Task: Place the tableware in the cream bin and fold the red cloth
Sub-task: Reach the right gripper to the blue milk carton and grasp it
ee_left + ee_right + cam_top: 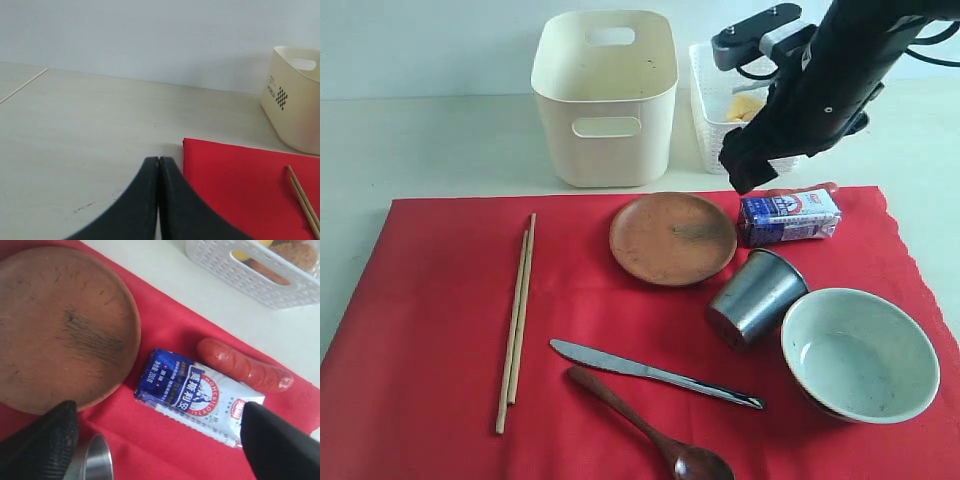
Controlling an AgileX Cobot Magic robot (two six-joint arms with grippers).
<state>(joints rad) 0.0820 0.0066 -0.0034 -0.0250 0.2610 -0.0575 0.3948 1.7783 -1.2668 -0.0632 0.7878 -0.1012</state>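
Observation:
I expect the round red sausage (245,365) to move forward into the carton's place when I lift the carton, because the sausage lies close along the carton's back edge (222,374).
The red cloth (430,330) lies flat, and on it are the brown plate (672,238), grey metal cup (755,298), green bowl (859,353), knife (655,373), wooden spoon (655,428) and chopsticks (516,320). Behind the cloth stands the cream bin (605,95), holding nothing I can see. My right gripper (745,170) hangs open above the cloth's far edge, with the plate (60,325) and cup rim (97,460) below it and nothing between its fingers (157,407). Over bare table beside the cloth's corner (225,175), my left gripper (159,160) is shut and empty; it is out of the exterior view.
A blue-and-white carton (788,216) lies directly under the right gripper, with a red sausage (242,365) just behind it. The white lattice basket (715,105) with food inside stands right of the cream bin. The cloth's front edge runs out of the picture.

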